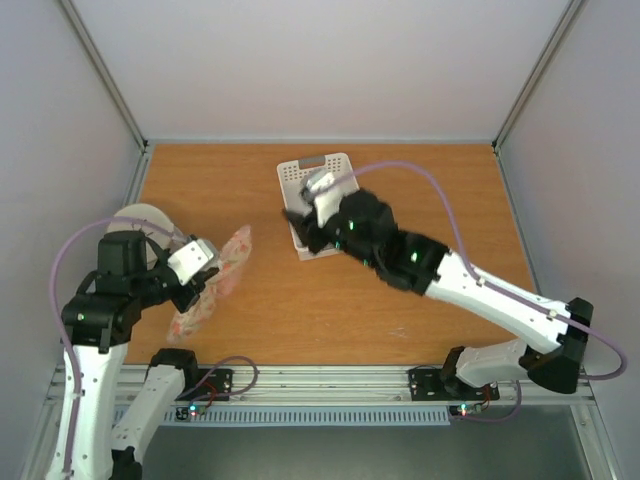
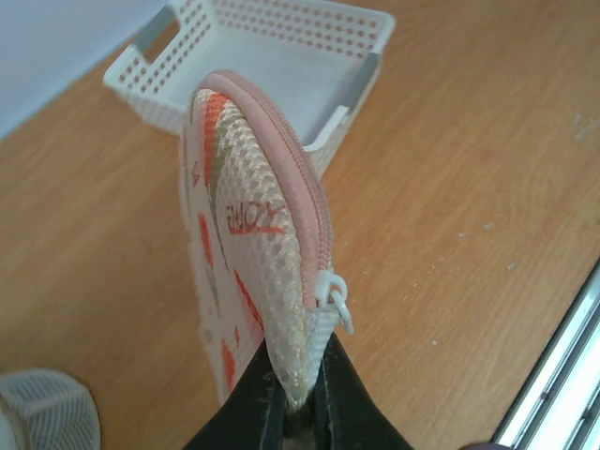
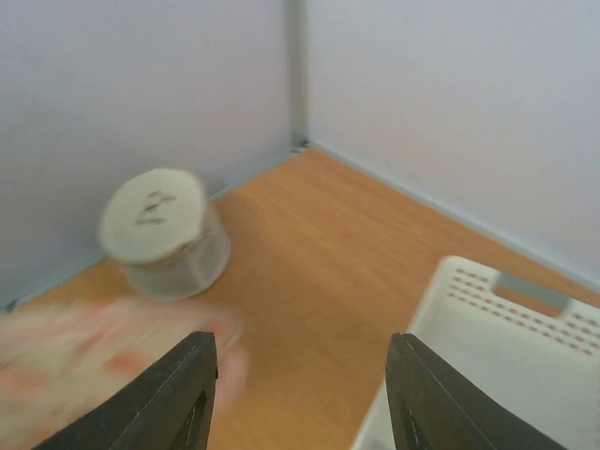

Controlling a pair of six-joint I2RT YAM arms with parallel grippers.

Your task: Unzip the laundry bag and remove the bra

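My right gripper will make the zipper slide open along the laundry bag's edge when it pulls the zipper pull, because my left gripper holds the laundry bag right beside that end (image 1: 241, 240) of the zipper.
The laundry bag (image 1: 215, 275) is a cream pouch with pink-orange marks, held up in the air over the left of the table. My left gripper (image 1: 200, 283) is shut on its near end. In the left wrist view the bag (image 2: 248, 253) stands on edge between my black fingers (image 2: 253, 412), its pink zipper closed, with the white pull ring (image 2: 339, 305) just above my gripper (image 2: 298, 398). My right gripper (image 1: 300, 225) is open and empty over the white basket's left edge. The bag shows blurred in the right wrist view (image 3: 103, 366). The bra is out of view.
A white perforated basket (image 1: 345, 168) stands at the back centre; it also shows in the left wrist view (image 2: 272, 56) and the right wrist view (image 3: 506, 347). A round white mesh drum with a black drawing (image 1: 140, 222) on its lid sits at the left, seen too in the right wrist view (image 3: 155, 220).
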